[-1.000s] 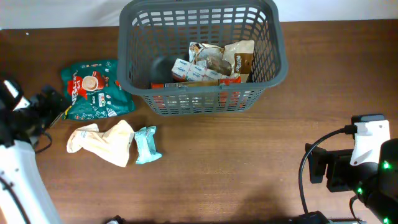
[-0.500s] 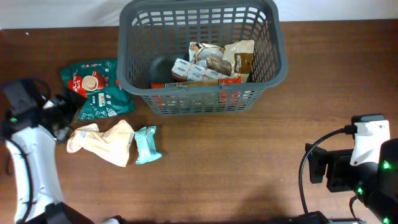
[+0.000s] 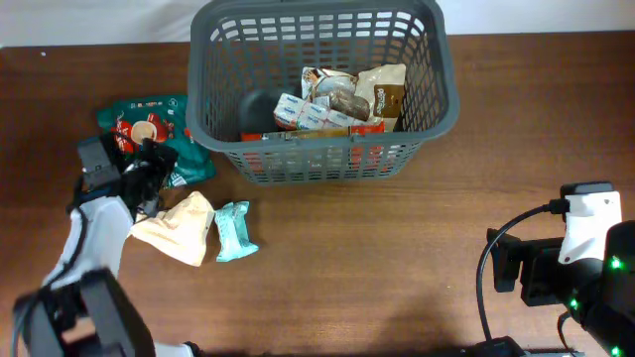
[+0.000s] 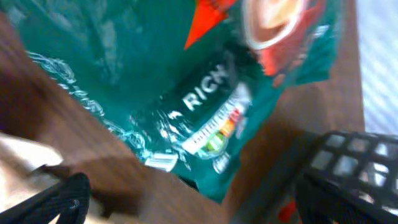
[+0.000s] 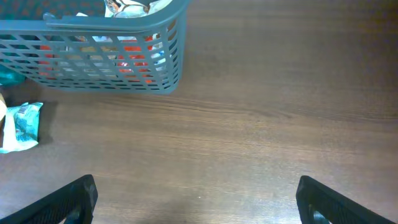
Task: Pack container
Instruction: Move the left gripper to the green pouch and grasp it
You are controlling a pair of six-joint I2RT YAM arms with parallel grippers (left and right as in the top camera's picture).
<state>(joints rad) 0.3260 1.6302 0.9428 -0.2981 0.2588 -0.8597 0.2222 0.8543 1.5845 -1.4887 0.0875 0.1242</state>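
The green packet (image 3: 167, 112) is past the container's corner and far from my right gripper, so next I grab it with my left gripper and lift it over the container's rim (image 3: 198, 89).
The dark grey container (image 3: 451, 99) stands at the back centre and holds several snack packets (image 3: 337, 99). A green packet (image 3: 144, 124) lies flat left of it, and fills the left wrist view (image 4: 186, 81). A cream packet (image 3: 184, 226) and a small teal packet (image 3: 234, 230) lie in front. My left gripper (image 3: 154, 169) is open and empty, low over the green packet's near edge (image 4: 199, 205), with the container's corner (image 4: 354, 174) to its right. My right gripper (image 3: 508, 263) is open and empty over bare table (image 5: 196, 199), well away from the container (image 5: 93, 50).
The brown table runs to a white edge behind the container (image 3: 99, 20). The teal packet also shows at the left of the right wrist view (image 5: 22, 124). A black cable (image 3: 486, 288) loops beside the right arm.
My left arm has swung right from the table's left edge to over the green packet's near edge, covering part of the cream packet. The right arm and packets have not moved.
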